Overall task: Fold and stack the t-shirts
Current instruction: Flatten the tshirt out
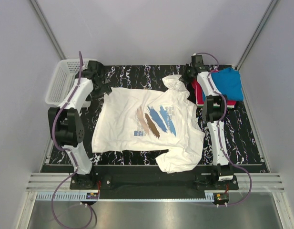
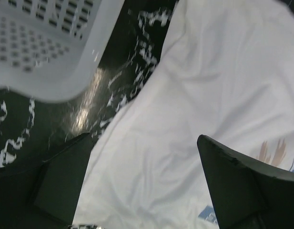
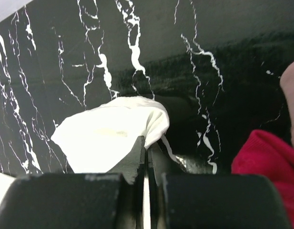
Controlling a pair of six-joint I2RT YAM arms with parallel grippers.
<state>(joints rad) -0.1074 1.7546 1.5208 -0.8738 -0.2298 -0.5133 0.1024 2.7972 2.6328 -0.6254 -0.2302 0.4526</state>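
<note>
The robot's left gripper should stay open and keep moving toward the white t-shirt's far corner, which lies clear of the basket, until its fingers are on both sides of the corner's edge.
The large white t-shirt with blue and brown brush strokes lies spread, a little rumpled, on the black marbled table. My left gripper hovers open over the shirt's far left corner; in the left wrist view the cloth lies between its spread fingers with nothing gripped. My right gripper is at the shirt's far right sleeve. The right wrist view shows it shut on a pinch of white cloth. A folded blue t-shirt rests on a red one at the back right.
A white mesh basket stands at the back left corner, close beside the left gripper, and its rim fills the top left of the left wrist view. The red t-shirt lies just right of the right gripper. Grey walls enclose the table.
</note>
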